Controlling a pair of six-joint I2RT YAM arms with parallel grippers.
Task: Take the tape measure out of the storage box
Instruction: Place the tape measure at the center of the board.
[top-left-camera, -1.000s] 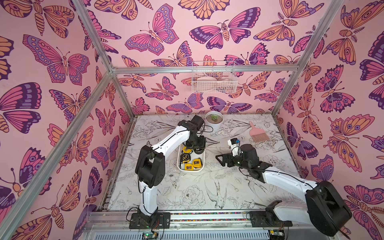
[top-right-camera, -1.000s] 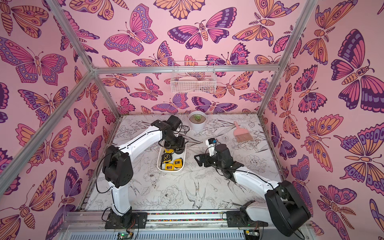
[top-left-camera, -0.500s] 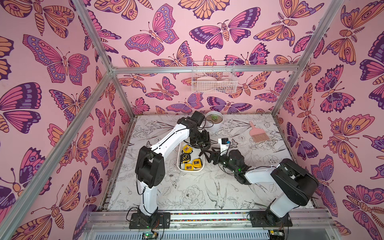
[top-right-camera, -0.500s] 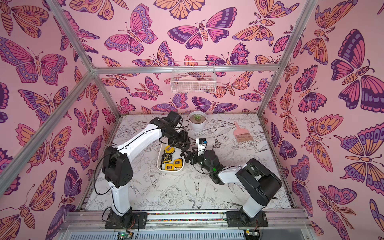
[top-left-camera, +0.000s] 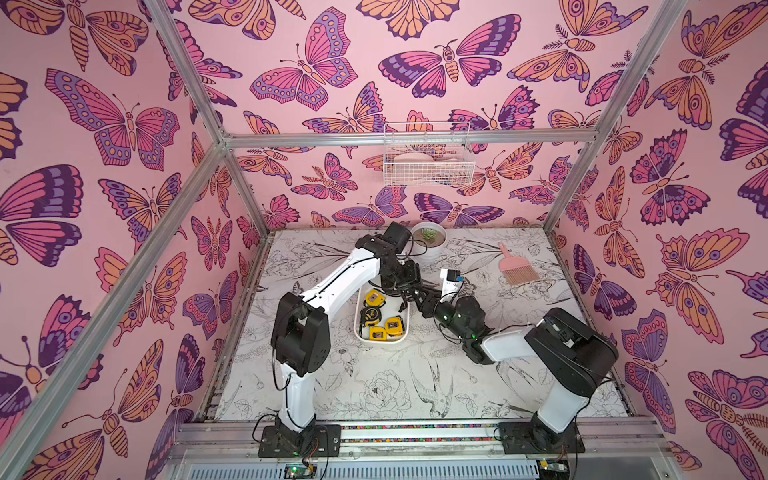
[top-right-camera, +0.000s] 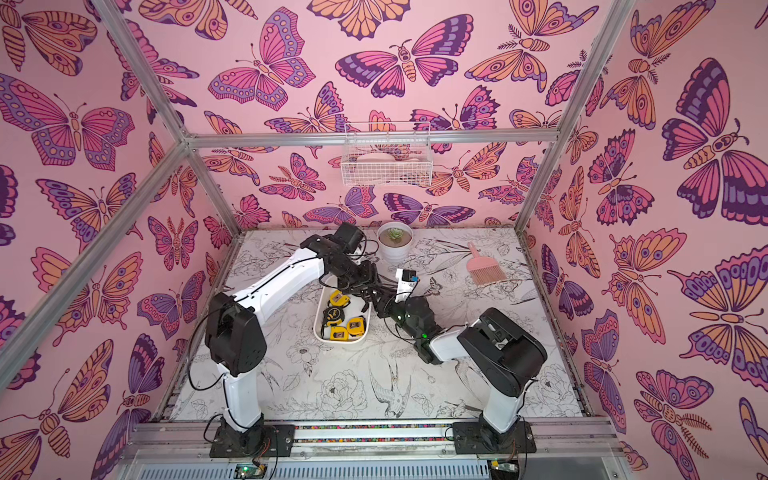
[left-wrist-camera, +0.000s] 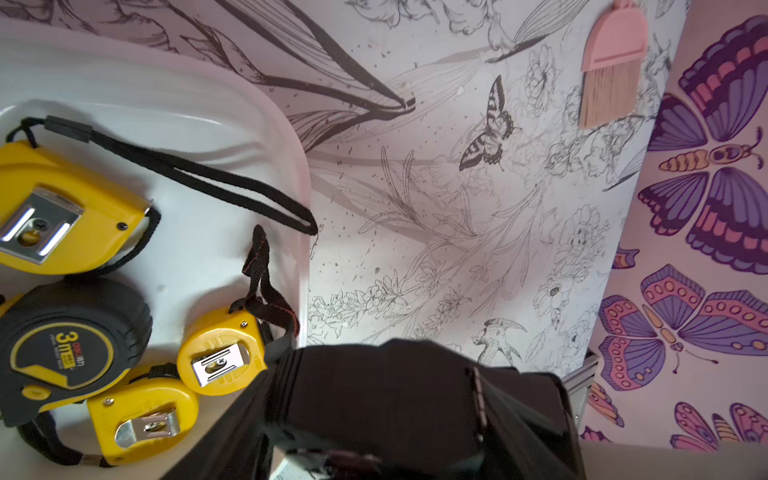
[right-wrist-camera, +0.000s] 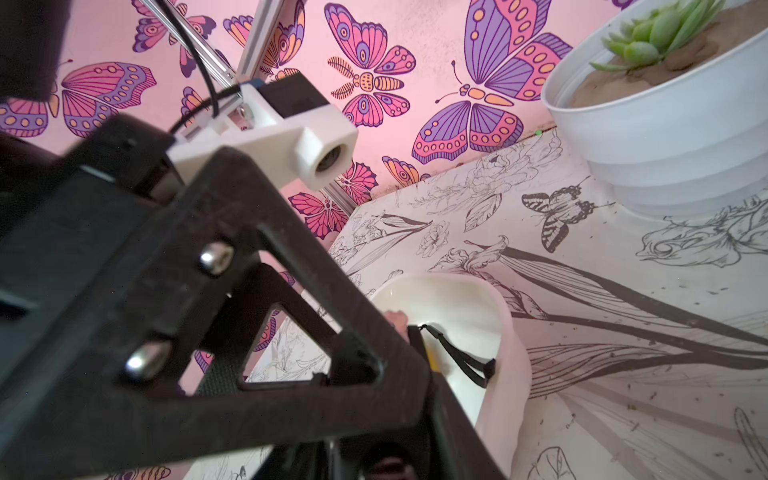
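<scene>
A black tape measure (left-wrist-camera: 368, 408) is held by both grippers over the box's rim, so next my left gripper lets go of it for my right gripper, then picks up the far yellow tape measure (left-wrist-camera: 64, 209).
The white storage box (top-left-camera: 380, 340) (top-right-camera: 338, 340) lies mid-table with several tape measures in it, yellow ones (top-left-camera: 394, 325) (left-wrist-camera: 220, 353) and a black one (top-left-camera: 371, 316) (left-wrist-camera: 70, 345). Their black straps lie inside the box (left-wrist-camera: 166, 108). My left gripper (top-left-camera: 409, 291) hangs over the box's far right corner. My right gripper (top-left-camera: 422, 301) meets it there from the right. The right wrist view is largely blocked by the other arm's black body (left-wrist-camera: 395, 395) (right-wrist-camera: 208, 332), but the left one shows my left jaws around a black thing.
A white plant pot (top-left-camera: 429, 243) (right-wrist-camera: 665, 137) stands behind the box at the back. A pink brush (top-left-camera: 517, 270) (left-wrist-camera: 611, 62) lies to the back right. A white wire basket (top-left-camera: 428, 160) hangs on the back wall.
My right arm has swung left across the table to the box's right edge and its gripper has closed. My left gripper has shifted from over the box toward that same edge.
</scene>
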